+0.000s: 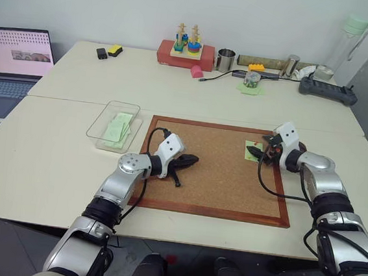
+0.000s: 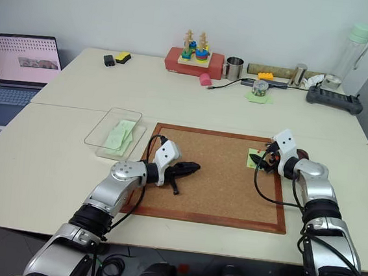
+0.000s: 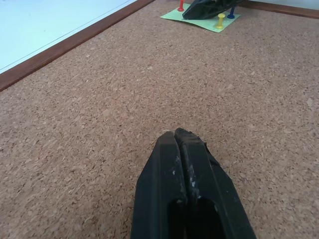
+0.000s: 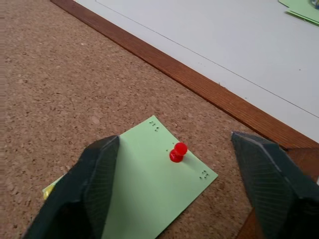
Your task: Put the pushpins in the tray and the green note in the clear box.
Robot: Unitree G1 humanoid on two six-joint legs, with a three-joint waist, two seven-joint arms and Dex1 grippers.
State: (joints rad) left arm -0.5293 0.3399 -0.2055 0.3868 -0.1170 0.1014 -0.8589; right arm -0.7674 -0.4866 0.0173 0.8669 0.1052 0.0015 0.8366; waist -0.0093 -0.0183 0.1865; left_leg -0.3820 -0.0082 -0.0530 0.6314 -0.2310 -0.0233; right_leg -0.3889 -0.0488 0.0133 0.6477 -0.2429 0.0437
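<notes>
The green note (image 4: 144,184) will stay flat on the cork board when I pull out the red pushpin, because the yellow pushpin (image 4: 48,191) still holds another corner of it.
The green note (image 4: 149,194) lies on the cork board (image 1: 219,174) near its right edge, held down by a red pushpin (image 4: 177,151), a yellow pushpin (image 3: 220,20) and a blue one (image 3: 231,14). My right gripper (image 4: 174,139) hovers low over the note, open, its fingers either side of the red pin without touching it. My left gripper (image 1: 192,159) is shut and empty, resting low over the left middle of the board. The clear box (image 1: 100,127) stands left of the board with green slips inside. A dark brown edge of the tray (image 2: 304,154) shows just behind the right gripper.
A laptop (image 1: 19,53) is open at the far left. Along the back of the table stand a red box with a stacking toy (image 1: 186,52), a metal cup (image 1: 225,59), green paper with a small jar (image 1: 251,82), a power strip (image 1: 328,91) and a bottle (image 1: 350,36).
</notes>
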